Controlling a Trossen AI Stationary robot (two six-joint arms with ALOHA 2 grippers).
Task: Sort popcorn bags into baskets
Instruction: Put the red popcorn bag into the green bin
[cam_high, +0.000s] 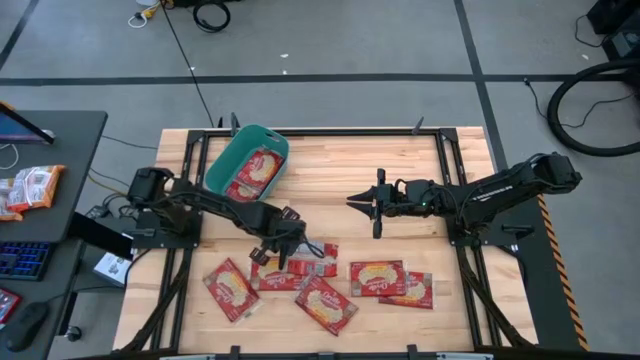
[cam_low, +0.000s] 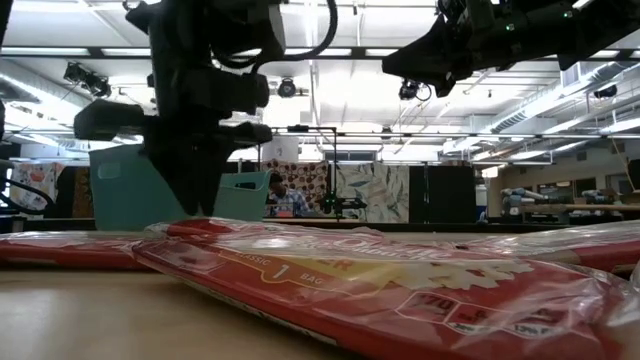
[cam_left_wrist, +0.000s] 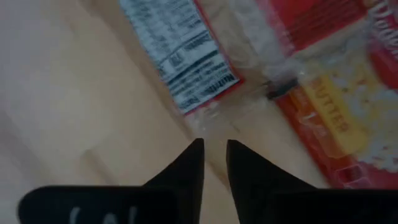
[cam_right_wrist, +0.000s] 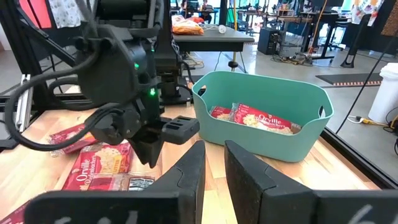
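Observation:
The label-side bag lies flat and has its clear corner (cam_left_wrist: 212, 117) just past the fingers of my left gripper, so next I open that gripper again there and bring my right gripper to its other end (cam_high: 333, 263).
Several red popcorn bags with cream panels lie in a loose group (cam_high: 325, 300) near the table's near edge. The teal tub (cam_high: 222, 160) stands at the far left and has a few bags (cam_high: 252, 172) inside; it also shows in the right wrist view (cam_right_wrist: 267, 134). My left gripper (cam_high: 284, 256) points down at the left end of the group, part open over the edge of a bag that shows its paler label side (cam_left_wrist: 186, 62). My right gripper (cam_high: 352, 200) hovers part open and empty above the table's middle, facing the tub. My left gripper comes from above, pointing down, with its fingertips (cam_left_wrist: 198, 149) part open just over the clear seam edge (cam_left_wrist: 208, 121) at a corner of the label-side bag. The bag lies flat among the others. The tips hold nothing.
Another bag with a yellow "butter" panel (cam_left_wrist: 329, 118) lies right beside the label-side one. More bags lie at the near edge (cam_high: 232, 289) (cam_high: 377, 277) (cam_high: 410, 290). A dark side table (cam_high: 60, 150) with snack packets stands left of the table. A person (cam_low: 290, 198) sits far behind.

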